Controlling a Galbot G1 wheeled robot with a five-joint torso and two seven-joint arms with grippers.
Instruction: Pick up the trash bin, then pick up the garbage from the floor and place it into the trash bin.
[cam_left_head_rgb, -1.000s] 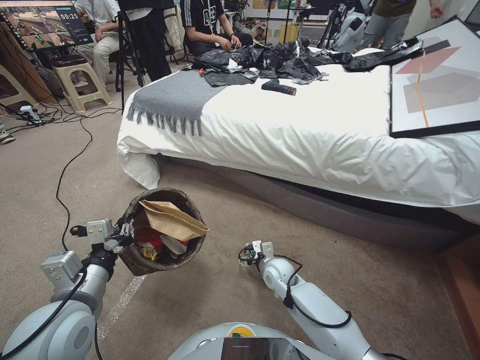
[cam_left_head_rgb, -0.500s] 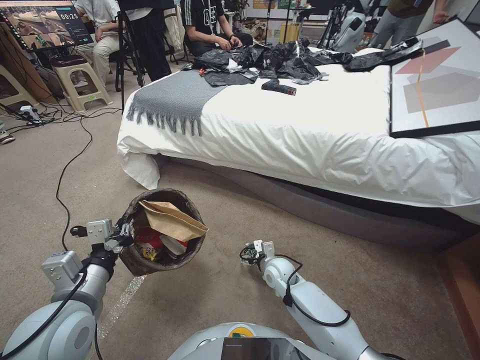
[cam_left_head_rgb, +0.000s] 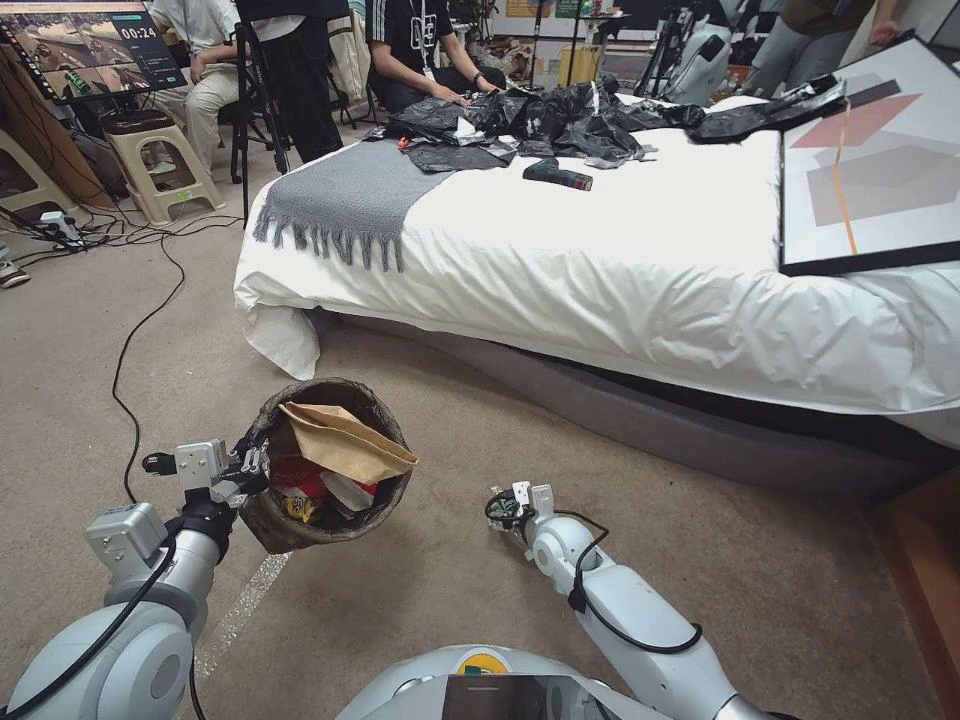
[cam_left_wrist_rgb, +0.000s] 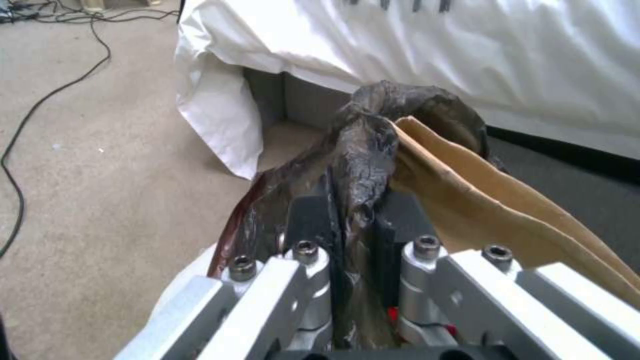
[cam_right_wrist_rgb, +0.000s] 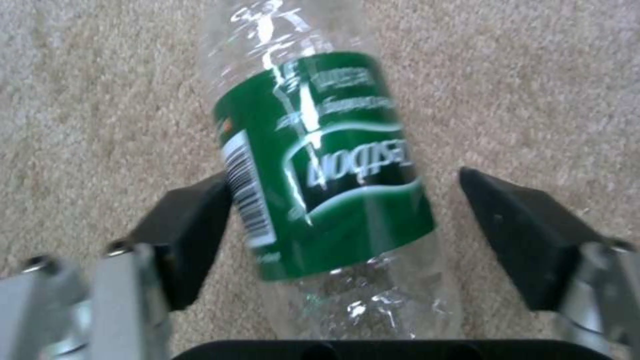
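The brown paper bag (cam_left_head_rgb: 346, 442) sits propped up high, one end over the bin's rim (cam_left_head_rgb: 406, 461), so it will go down deeper when the robot pushes the bottle into the bin.
The trash bin (cam_left_head_rgb: 270, 520), lined with a dark brown bag, hangs tilted above the carpet floor (cam_left_head_rgb: 440, 590). My left gripper (cam_left_head_rgb: 248, 470) is shut on its rim; in the left wrist view the fingers (cam_left_wrist_rgb: 313, 225) pinch the bag-covered rim (cam_left_wrist_rgb: 363, 150). A flat brown paper bag (cam_left_head_rgb: 345, 442) and red-and-white litter (cam_left_head_rgb: 300, 478) lie inside the bin. My right gripper (cam_left_head_rgb: 503, 506) is low over the floor and open. Between its black pads (cam_right_wrist_rgb: 193, 230) lies a clear plastic bottle (cam_right_wrist_rgb: 320, 160) with a green label, flat on the carpet.
A bed with a white sheet (cam_left_head_rgb: 600, 270) and grey base (cam_left_head_rgb: 620, 410) runs across ahead. A black cable (cam_left_head_rgb: 130, 350) snakes over the carpet at left. A strip of shiny tape (cam_left_head_rgb: 235, 615) lies under the bin. Wooden furniture (cam_left_head_rgb: 925, 570) stands at right.
My right gripper has shifted slightly to the right and nearer to me. The left arm and the bin have stayed still.
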